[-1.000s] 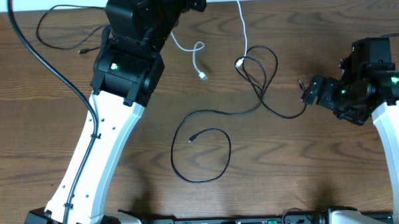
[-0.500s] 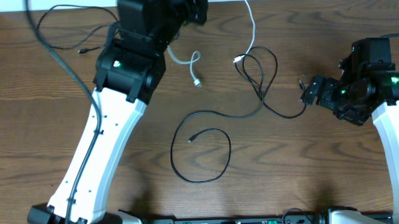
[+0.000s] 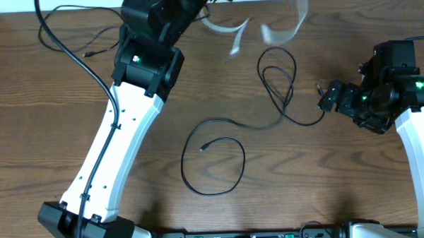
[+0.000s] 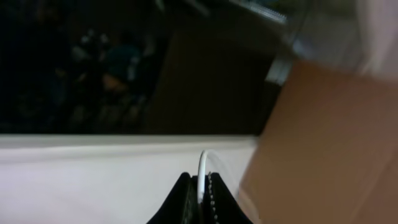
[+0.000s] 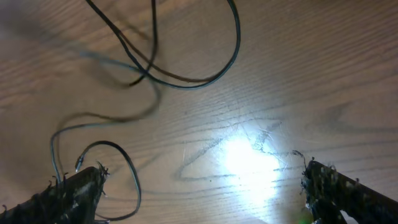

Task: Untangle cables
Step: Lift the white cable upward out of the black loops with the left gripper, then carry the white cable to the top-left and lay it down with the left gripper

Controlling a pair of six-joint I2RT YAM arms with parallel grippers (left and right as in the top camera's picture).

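The white cable is hanging free near the longer black cable's loops [image 3: 280,80]. Next, I swing my left gripper back and lay the white cable on open wood [image 3: 56,98] near the thin black cable.
My left gripper [image 4: 200,185] is shut on the white cable [image 4: 203,165], raised at the table's far edge. In the overhead view the white cable [image 3: 283,29] is a blurred streak in the air near the top. The longer black cable [image 3: 212,121] lies mid-table, with small loops at its upper right [image 3: 277,74] and a big loop below [image 3: 213,165]. A second thin black cable [image 3: 87,53] lies at the far left. My right gripper [image 5: 205,196] is open and empty over bare wood, just right of the black cable's loops [image 5: 186,79].
The left arm's white link [image 3: 107,158] crosses the left half of the table diagonally, with its thick black cord [image 3: 75,56] beside it. The right arm [image 3: 387,84] sits at the right edge. A cardboard box corner [image 4: 323,143] shows in the left wrist view.
The left gripper has pulled the white cable up and back toward the far edge, off the black loops. The black loops shifted slightly. The right arm has not moved.
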